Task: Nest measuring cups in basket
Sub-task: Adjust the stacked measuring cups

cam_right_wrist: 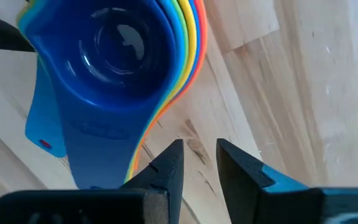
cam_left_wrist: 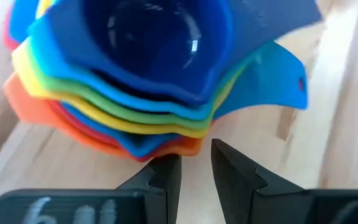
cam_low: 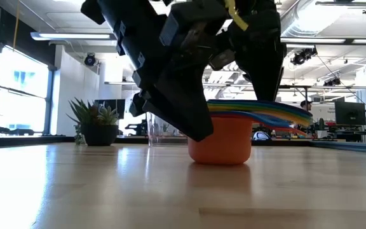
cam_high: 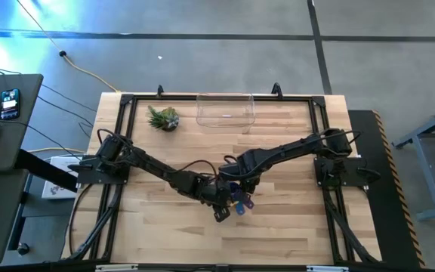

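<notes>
The light blue handle (cam_left_wrist: 267, 79) is sticking out from the other handles of the stack, so my left gripper should move up off the cups' rims and push that handle (cam_left_wrist: 288, 99) into line.
The measuring cups (cam_high: 240, 202) are nested in one stack on the table's middle. The orange cup (cam_low: 220, 143) is at the bottom and rests on the wood, and the blue cup (cam_left_wrist: 148, 43) is on top. The handles fan out to one side (cam_low: 284, 114). My left gripper (cam_left_wrist: 196, 171) is low beside the stack's rims, its fingers a narrow gap apart with nothing between them. My right gripper (cam_right_wrist: 199, 165) is beside the blue handle (cam_right_wrist: 73, 137), also narrowly open and empty. The clear basket (cam_high: 225, 109) stands at the table's far edge. My left gripper has one fingertip (cam_left_wrist: 163, 171) right at the orange cup's rim (cam_left_wrist: 166, 148). I cannot tell whether it touches. My right gripper has one fingertip (cam_right_wrist: 169, 158) close to the edge of the stacked handles (cam_right_wrist: 143, 146). I cannot tell whether it touches.
A small spiky green plant in a dark pot (cam_high: 163, 119) stands at the far left, left of the basket. Black frame rails (cam_high: 217, 97) run along the table's edges. Bare wood lies between the stack and the basket.
</notes>
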`<action>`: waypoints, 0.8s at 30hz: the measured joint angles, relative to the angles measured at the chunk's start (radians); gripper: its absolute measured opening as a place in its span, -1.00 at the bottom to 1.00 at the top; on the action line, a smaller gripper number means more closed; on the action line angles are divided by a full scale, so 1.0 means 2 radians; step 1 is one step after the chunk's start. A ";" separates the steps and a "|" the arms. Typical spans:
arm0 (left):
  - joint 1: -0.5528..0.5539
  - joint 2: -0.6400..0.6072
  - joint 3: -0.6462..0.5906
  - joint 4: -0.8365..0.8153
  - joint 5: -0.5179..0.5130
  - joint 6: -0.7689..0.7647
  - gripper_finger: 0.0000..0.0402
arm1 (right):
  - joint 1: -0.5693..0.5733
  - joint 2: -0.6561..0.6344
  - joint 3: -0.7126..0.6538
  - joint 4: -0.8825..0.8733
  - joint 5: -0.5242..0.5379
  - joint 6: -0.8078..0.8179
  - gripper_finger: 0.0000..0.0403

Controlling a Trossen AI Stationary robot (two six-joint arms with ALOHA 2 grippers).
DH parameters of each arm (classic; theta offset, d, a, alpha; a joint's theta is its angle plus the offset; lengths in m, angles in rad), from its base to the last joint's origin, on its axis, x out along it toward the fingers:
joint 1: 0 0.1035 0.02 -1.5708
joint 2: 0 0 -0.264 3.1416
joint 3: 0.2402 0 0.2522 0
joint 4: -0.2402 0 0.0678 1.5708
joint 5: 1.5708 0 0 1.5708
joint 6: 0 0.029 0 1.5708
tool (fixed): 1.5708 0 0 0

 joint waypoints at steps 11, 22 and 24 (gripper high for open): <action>0.004 0.000 0.000 -0.065 -0.059 0.054 -0.61 | -0.001 0.005 0.000 -0.008 0.007 0.061 -0.57; -0.006 -0.001 0.000 -0.068 -0.012 0.116 -0.61 | -0.007 -0.011 0.000 -0.085 0.017 0.073 -0.57; -0.008 -0.006 0.000 -0.073 -0.012 0.124 -0.61 | -0.009 -0.019 0.000 -0.079 0.017 0.082 -0.57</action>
